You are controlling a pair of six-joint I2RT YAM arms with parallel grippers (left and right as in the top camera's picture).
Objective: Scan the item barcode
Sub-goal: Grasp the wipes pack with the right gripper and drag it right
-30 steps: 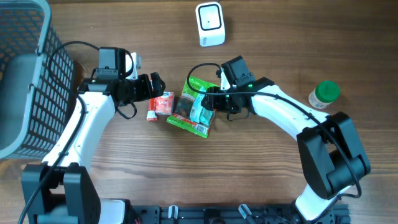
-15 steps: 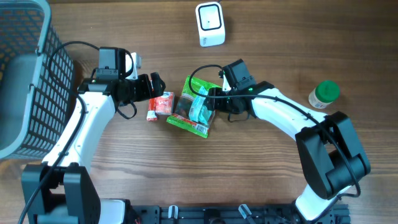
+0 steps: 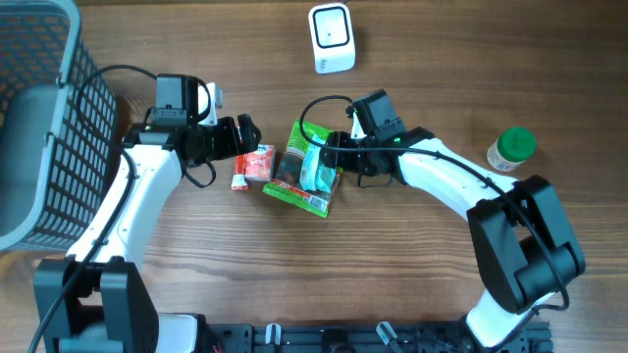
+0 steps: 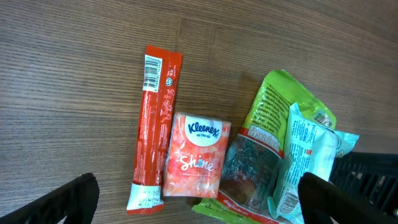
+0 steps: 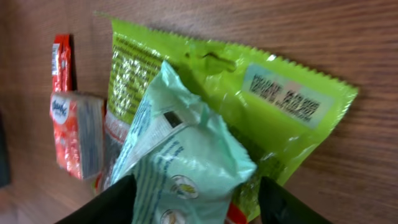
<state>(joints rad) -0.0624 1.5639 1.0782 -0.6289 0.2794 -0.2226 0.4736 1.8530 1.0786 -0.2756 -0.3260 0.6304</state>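
Observation:
The teal packet (image 3: pixel 314 174) is on top of the green bag, so the robot's right gripper needs to move the packet onto the clear wood (image 3: pixel 407 198) beside the pile first and scan it after that.
A pile of items lies mid-table: a red stick pack (image 4: pixel 155 124), a Kleenex tissue pack (image 4: pixel 196 155), a green bag (image 5: pixel 280 106) and a teal packet (image 5: pixel 186 155) resting on the green bag. My right gripper (image 5: pixel 196 199) straddles the teal packet. Its left finger touches the packet and a thin gap shows at its right finger. My left gripper (image 4: pixel 199 193) hangs wide open above the tissue pack and holds nothing. The white scanner (image 3: pixel 331 37) stands at the far edge. The teal packet (image 3: pixel 316 169) sits just left of my right gripper (image 3: pixel 332 162).
A grey mesh basket (image 3: pixel 39 98) fills the far left. A green-lidded jar (image 3: pixel 512 148) stands to the right of the right arm. My left gripper (image 3: pixel 245 137) hovers beside the red stick pack (image 3: pixel 240 172).
The right gripper's jaws closed a little on the teal packet, then widened again, and the wrist shifted slightly. The left arm has not moved.

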